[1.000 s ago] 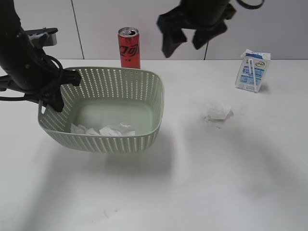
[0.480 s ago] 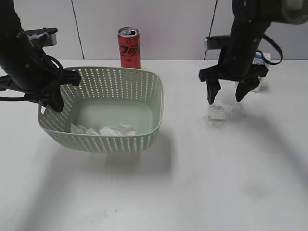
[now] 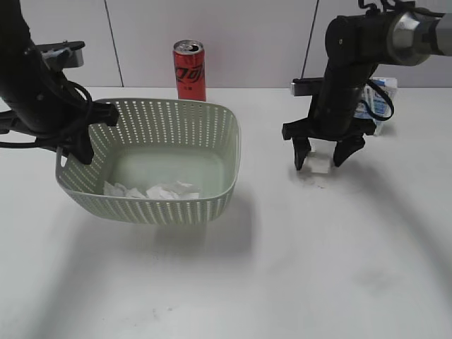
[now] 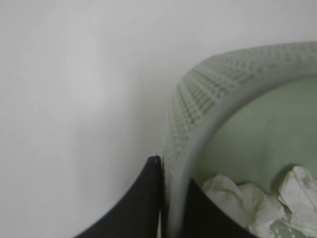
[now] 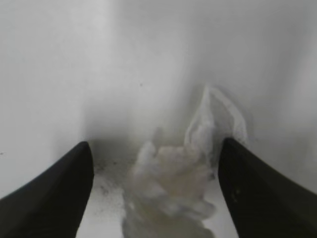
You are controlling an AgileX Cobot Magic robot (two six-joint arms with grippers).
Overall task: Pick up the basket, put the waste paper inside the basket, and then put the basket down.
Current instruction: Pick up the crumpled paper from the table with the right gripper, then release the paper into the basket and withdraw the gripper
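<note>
I expect the third wad (image 3: 318,163) to pinch narrow and spread out past my fingers when I carry it, because a thin creased flap (image 5: 217,115) sticks out beyond them.
The pale green perforated basket (image 3: 159,162) hangs tilted above the table at the left. My left gripper (image 3: 83,141) is shut on its left rim, one finger on each side of the wall (image 4: 176,188). Two crumpled white paper wads (image 3: 152,190) lie on the basket's floor and show in the left wrist view (image 4: 257,198). A third paper wad (image 3: 321,164) lies on the table at the right. My right gripper (image 3: 323,157) is open and stands down around it, one finger on each side of the wad (image 5: 173,188).
A red drink can (image 3: 189,70) stands at the back behind the basket. A blue-and-white drink carton (image 3: 378,99) stands at the back right, partly behind my right arm. The white table (image 3: 282,268) extends forward.
My right arm has come down over the wad on the table. The left arm and basket have not moved.
</note>
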